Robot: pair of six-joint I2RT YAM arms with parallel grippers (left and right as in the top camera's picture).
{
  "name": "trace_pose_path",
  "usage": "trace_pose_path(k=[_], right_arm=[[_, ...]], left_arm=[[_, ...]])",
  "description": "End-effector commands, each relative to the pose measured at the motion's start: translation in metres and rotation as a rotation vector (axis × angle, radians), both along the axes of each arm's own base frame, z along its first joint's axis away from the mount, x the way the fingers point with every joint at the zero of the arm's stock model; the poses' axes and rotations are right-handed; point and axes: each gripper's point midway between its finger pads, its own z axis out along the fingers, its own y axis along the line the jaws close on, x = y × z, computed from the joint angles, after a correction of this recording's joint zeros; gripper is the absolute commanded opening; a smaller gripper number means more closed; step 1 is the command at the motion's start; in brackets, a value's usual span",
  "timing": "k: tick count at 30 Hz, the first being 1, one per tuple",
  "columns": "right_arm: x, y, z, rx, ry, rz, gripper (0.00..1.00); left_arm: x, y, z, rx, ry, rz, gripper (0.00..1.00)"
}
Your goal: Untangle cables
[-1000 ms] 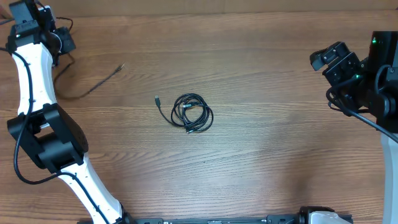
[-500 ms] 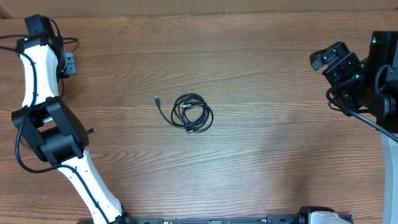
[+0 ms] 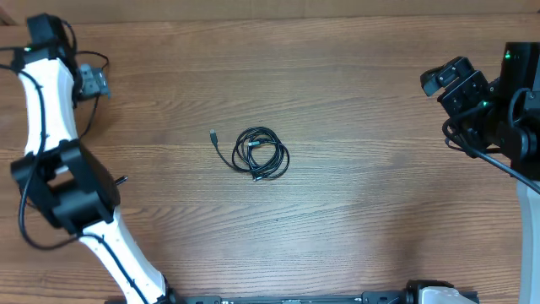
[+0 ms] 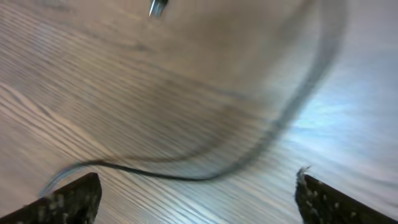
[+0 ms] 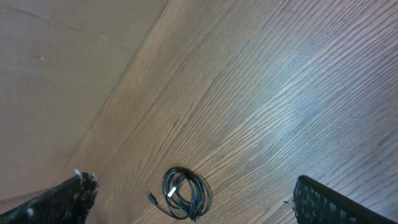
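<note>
The separate black cable bends back under my left arm point(image 3: 121, 180), so next my left gripper grabs the cable point(image 3: 88, 127) and pulls it open before moving to the coil.
A coil of thin black cables point(image 3: 261, 154) lies mid-table, one plug end point(image 3: 213, 135) sticking out to its left. The right wrist view shows the same coil point(image 5: 186, 194) far below, with a silvery-white tip inside it. My left gripper point(image 3: 94, 82) is at the far left edge, open. In its wrist view a separate black cable point(image 4: 186, 178) curves blurred across the wood below the left gripper point(image 4: 198, 186), touching neither finger, its plug point(image 4: 158, 7) at the top. My right gripper point(image 3: 447, 81) hangs open, high at the right, with nothing in it.
The left arm's white links point(image 3: 46, 110) and black elbow point(image 3: 67, 181) cover the table's left strip. A small dark tip point(image 3: 123, 179) pokes out beside the elbow. The table's far edge point(image 3: 270, 15) runs along the top. Bare wood surrounds the coil.
The left gripper has opened and let go of the single cable. That cable was dragged from the upper left toward the left edge. The coil and the right arm have not moved.
</note>
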Motion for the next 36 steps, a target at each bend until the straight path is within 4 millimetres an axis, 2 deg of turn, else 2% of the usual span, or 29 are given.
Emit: trace_pose_path(k=[1,3,6,8,11,15,19,23,30,36], right_arm=[[0.000,-0.002,0.003,-0.013,-0.013,-0.002,1.00],[0.000,-0.003,0.003,-0.013,-0.013,-0.002,1.00],[0.000,-0.003,0.003,-0.013,-0.013,-0.002,1.00],[0.000,-0.003,0.003,-0.013,-0.013,-0.002,1.00],[0.000,-0.003,0.003,-0.013,-0.013,-0.002,1.00],[0.000,-0.003,0.003,-0.013,-0.013,-0.003,1.00],[0.000,-0.003,0.003,-0.013,-0.013,-0.002,1.00],[0.000,-0.003,0.003,-0.013,-0.013,-0.002,1.00],[0.000,-0.003,0.003,-0.013,-0.013,-0.002,1.00],[0.000,-0.003,0.003,-0.013,-0.013,-0.002,1.00]], left_arm=[[0.006,-0.045,0.100,-0.220,-0.315,0.043,1.00],[-0.010,-0.065,0.135,-0.373,-0.403,0.137,1.00],[-0.037,-0.069,0.151,-0.446,-0.410,0.278,1.00],[-0.061,-0.063,0.150,-0.405,-0.358,0.358,1.00],[-0.087,-0.062,0.138,-0.366,-0.249,0.411,0.99],[-0.106,-0.071,0.123,-0.389,-0.140,0.434,1.00],[-0.109,-0.073,0.114,-0.395,-0.092,0.429,1.00],[-0.107,-0.069,0.096,-0.410,-0.040,0.450,1.00],[-0.103,-0.037,0.043,-0.454,0.040,0.653,0.99],[-0.083,0.001,-0.004,-0.459,0.023,0.708,1.00]])
